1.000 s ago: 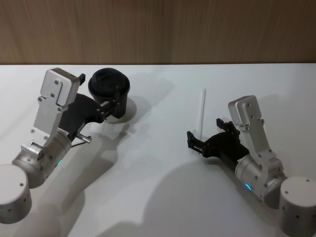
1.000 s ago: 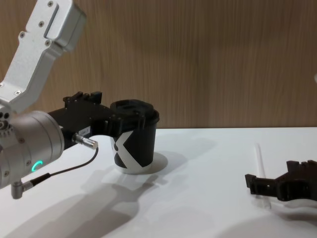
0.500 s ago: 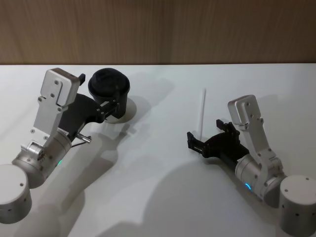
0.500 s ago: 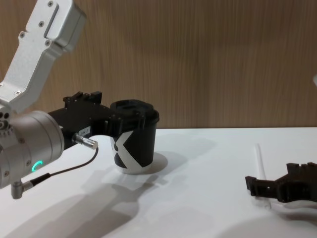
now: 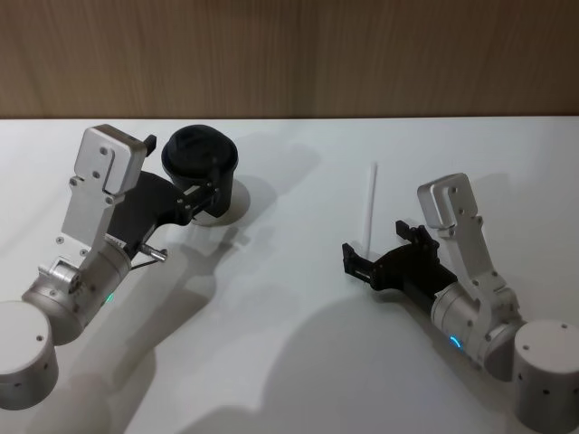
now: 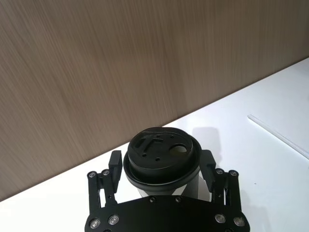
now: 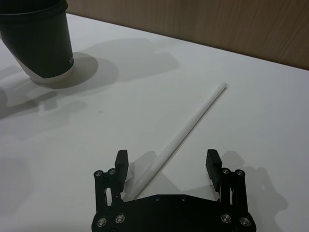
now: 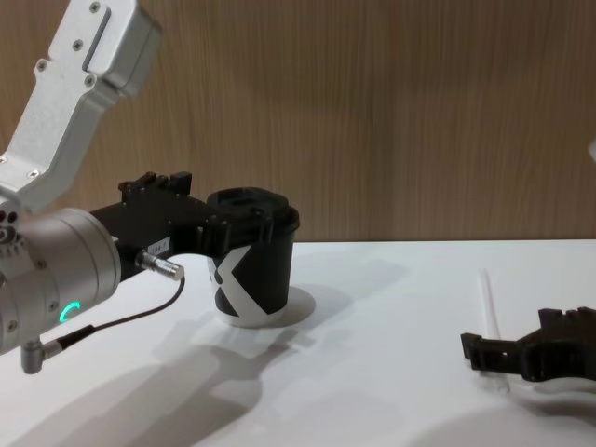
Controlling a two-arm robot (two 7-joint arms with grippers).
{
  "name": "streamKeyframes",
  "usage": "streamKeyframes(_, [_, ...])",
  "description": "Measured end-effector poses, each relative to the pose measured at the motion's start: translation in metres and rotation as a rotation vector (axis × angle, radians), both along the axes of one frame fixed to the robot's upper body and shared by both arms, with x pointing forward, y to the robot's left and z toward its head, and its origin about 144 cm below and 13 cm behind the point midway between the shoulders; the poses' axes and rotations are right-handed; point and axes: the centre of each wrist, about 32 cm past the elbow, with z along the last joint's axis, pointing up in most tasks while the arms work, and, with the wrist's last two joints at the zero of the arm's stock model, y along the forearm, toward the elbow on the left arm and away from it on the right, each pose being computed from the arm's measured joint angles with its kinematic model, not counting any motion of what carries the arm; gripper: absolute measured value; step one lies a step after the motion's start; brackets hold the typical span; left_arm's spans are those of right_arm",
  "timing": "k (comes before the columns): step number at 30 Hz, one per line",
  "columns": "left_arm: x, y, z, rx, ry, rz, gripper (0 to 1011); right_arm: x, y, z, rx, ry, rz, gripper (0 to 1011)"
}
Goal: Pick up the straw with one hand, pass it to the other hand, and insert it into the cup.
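My gripper will have the white straw point(image 5: 370, 210) sticking up straight and free of sagging when I lift it, because the straw lies in one straight line with its far end point(image 5: 374, 166) free.
The black cup point(image 5: 201, 163) with a white X mark point(image 8: 250, 270) stands upright on the white table at the back left. My left gripper point(image 5: 183, 169) is open with the cup's lid point(image 6: 161, 154) between its fingers, which sit close to the lid's sides. The thin white straw point(image 5: 370, 203) lies flat on the table at the right, pointing away from me. My right gripper point(image 5: 375, 249) is open and low over the table. The straw's near end point(image 7: 159, 162) lies between its fingers, nearer to one of them.
A wood-panelled wall point(image 5: 289, 54) runs along the table's far edge. A thin black cable point(image 8: 121, 321) hangs from the left arm's wrist. The bare white tabletop point(image 5: 289, 271) spans the room between the two arms.
My right gripper has sunk a little toward the table around the straw's near end. The left gripper, the cup and the straw have not moved.
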Motion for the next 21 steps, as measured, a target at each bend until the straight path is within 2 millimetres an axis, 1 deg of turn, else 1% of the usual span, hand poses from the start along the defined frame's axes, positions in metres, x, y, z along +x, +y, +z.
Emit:
streamKeyframes(12, [0.0,0.0,0.0,0.0,0.0,0.0,1004,-0.0013,-0.0003,0.001,-0.002,0.009,0.007,1001])
streamKeyframes(15, [0.0,0.0,0.0,0.0,0.0,0.0,1004,-0.0017,-0.0005,0.0013,-0.003,0.012,0.008,944])
streamKeyframes(16, [0.0,0.0,0.0,0.0,0.0,0.0,1004,-0.0018,-0.0005,0.0012,-0.004,0.014,0.009,896])
streamKeyframes(17, [0.0,0.0,0.0,0.0,0.0,0.0,1004,-0.0019,-0.0006,0.0012,-0.004,0.015,0.009,896])
streamKeyframes(18, [0.0,0.0,0.0,0.0,0.0,0.0,1004,-0.0022,-0.0006,0.0011,-0.005,0.016,0.009,864])
streamKeyframes(20, [0.0,0.0,0.0,0.0,0.0,0.0,1004,-0.0023,-0.0007,0.0011,-0.005,0.017,0.009,835])
streamKeyframes(21, [0.0,0.0,0.0,0.0,0.0,0.0,1003,-0.0023,-0.0009,0.0011,-0.006,0.017,0.009,794])
